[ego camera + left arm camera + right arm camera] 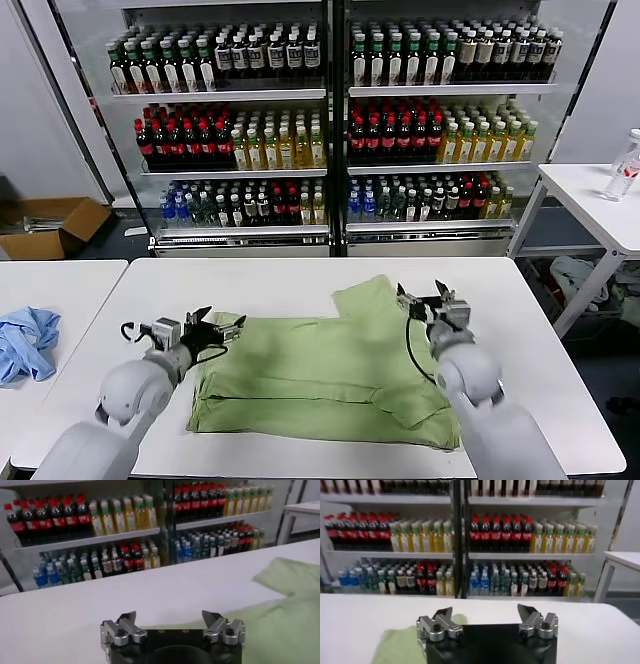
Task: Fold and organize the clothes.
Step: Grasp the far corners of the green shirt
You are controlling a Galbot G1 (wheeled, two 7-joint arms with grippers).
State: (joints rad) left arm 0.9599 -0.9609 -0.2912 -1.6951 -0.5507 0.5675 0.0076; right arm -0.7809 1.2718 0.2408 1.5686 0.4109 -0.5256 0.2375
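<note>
Soft creases run across the light green shirt, so I expect its far edge to fold over toward me while the shirt's near edge stays in place when I pull the sleeve.
The light green shirt lies spread on the white table, partly folded, with one sleeve pointing toward the far side. Its collar, buttons and printed graphic do not show. My left gripper is open and empty, just above the shirt's far-left corner. In the left wrist view the left gripper hovers over the table with the shirt beside it. My right gripper is open and empty, at the shirt's right edge by the sleeve. In the right wrist view the right gripper shows above a bit of green cloth.
A crumpled light blue garment lies on a second table at the left. Drink coolers full of bottles stand behind the table. A cardboard box sits on the floor at left. Another white table with a bottle stands at right.
</note>
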